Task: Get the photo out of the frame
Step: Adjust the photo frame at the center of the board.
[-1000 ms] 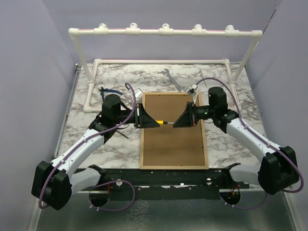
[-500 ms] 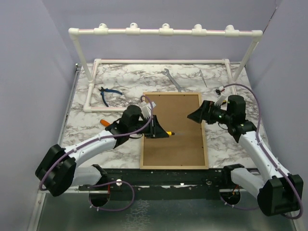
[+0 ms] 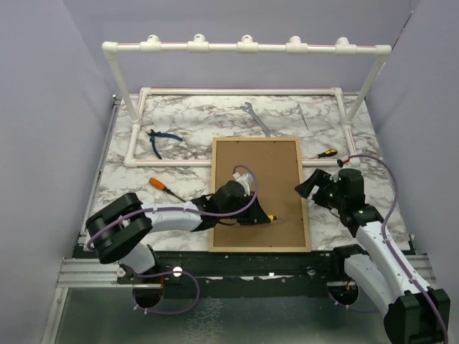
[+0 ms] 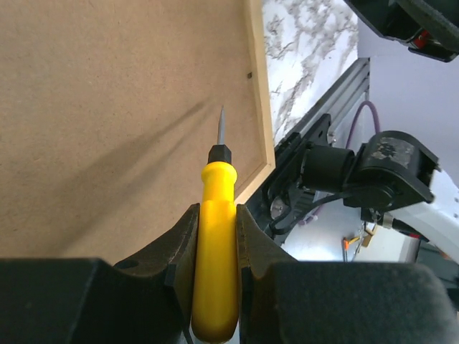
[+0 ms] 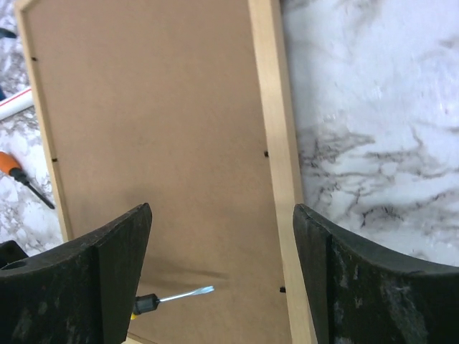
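My right gripper should grip the frame's edging (image 5: 285,208) and hold the frame still before I pry the black tab, because the frame lies loose under the screwdriver's blade (image 5: 189,294).
The frame (image 3: 272,168) lies face down in the middle of the table, its brown fibreboard back (image 4: 107,107) up inside light-wood edging (image 5: 276,107). The photo is hidden under it. My left gripper (image 3: 264,215) is over the frame's near right part, shut on the handle of a yellow screwdriver (image 4: 215,251). Its blade (image 5: 183,294) points at the right edging, close above the back. My right gripper (image 3: 308,188) hangs open over the frame's right edge, and its fingers (image 5: 122,251) hold nothing.
An orange screwdriver (image 3: 163,188) and blue pliers (image 3: 161,138) lie left of the frame. A wrench (image 3: 256,118) and a thin tool (image 3: 303,116) lie behind it. A second yellow-handled screwdriver (image 3: 326,153) lies to its right. A white PVC rack (image 3: 244,49) spans the back.
The right gripper let go of the yellow screwdriver, opened and drew back to the frame's right edge. The left gripper carried the screwdriver toward the frame's near right part.
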